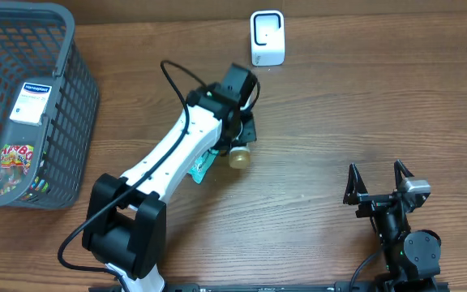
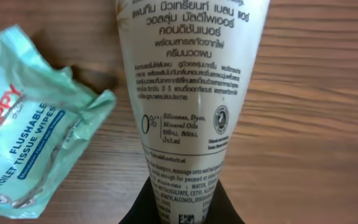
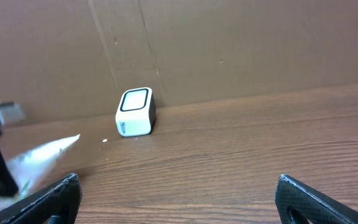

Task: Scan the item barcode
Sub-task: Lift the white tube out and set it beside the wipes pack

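The cream tube [image 2: 188, 81] is low above open wood [image 1: 232, 176] and clear of the teal pack, so the robot's left gripper should go on lowering the tube until it rests there, then let go.
A cream tube [image 2: 188, 81] with printed text and a tan cap [image 1: 237, 157] lies low over the wooden table. My left gripper [image 2: 182, 208] is shut on its body near the cap; in the overhead view the left gripper [image 1: 238, 134] sits mid-table. A small square code [image 2: 187, 219] shows on the tube between the black fingers [image 2: 143, 208]. The white barcode scanner [image 1: 267, 38] stands at the back, also seen as the scanner [image 3: 135, 112] in the right wrist view. My right gripper [image 1: 377, 183] rests open at the front right, nothing between its fingertips [image 3: 179, 186].
A teal pack of flushable wipes [image 2: 33, 155] lies beside the tube, the same pack [image 1: 203, 167] under the left arm. A grey mesh basket [image 1: 71, 105] at far left holds a plaster box [image 1: 32, 101] and a colourful packet [image 1: 14, 166]. A cardboard wall [image 3: 229, 43] backs the table.
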Robot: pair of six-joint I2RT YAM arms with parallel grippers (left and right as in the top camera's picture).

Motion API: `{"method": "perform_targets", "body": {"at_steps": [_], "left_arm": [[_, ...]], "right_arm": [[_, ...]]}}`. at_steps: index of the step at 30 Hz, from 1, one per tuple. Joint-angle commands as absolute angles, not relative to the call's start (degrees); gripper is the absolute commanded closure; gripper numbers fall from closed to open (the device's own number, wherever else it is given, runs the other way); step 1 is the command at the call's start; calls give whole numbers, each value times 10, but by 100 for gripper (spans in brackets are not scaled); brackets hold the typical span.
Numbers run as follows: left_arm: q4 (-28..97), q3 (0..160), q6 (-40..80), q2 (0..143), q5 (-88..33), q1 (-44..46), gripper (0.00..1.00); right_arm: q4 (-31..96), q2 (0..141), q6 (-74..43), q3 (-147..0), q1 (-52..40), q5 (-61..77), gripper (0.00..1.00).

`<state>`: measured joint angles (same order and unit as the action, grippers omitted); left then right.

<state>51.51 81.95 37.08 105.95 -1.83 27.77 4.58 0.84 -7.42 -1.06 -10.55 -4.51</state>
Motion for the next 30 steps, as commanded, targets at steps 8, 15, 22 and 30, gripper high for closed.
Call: {"method": "perform_targets", "body": {"at_steps": [8, 15, 22, 30], "left_arm": [[443, 717, 406, 1046, 1, 280, 96], [397, 714, 316, 1046, -47, 292, 83], [370, 722, 282, 1046, -76, 290, 5], [596, 1024, 212, 1040, -42, 216, 11]], "right_arm": [[43, 3, -72, -5, -108, -49, 0], [43, 3, -72, -5, -108, -49, 0], [43, 3, -72, -5, -108, -49, 0], [43, 3, -72, -5, -108, -49, 0]]}}
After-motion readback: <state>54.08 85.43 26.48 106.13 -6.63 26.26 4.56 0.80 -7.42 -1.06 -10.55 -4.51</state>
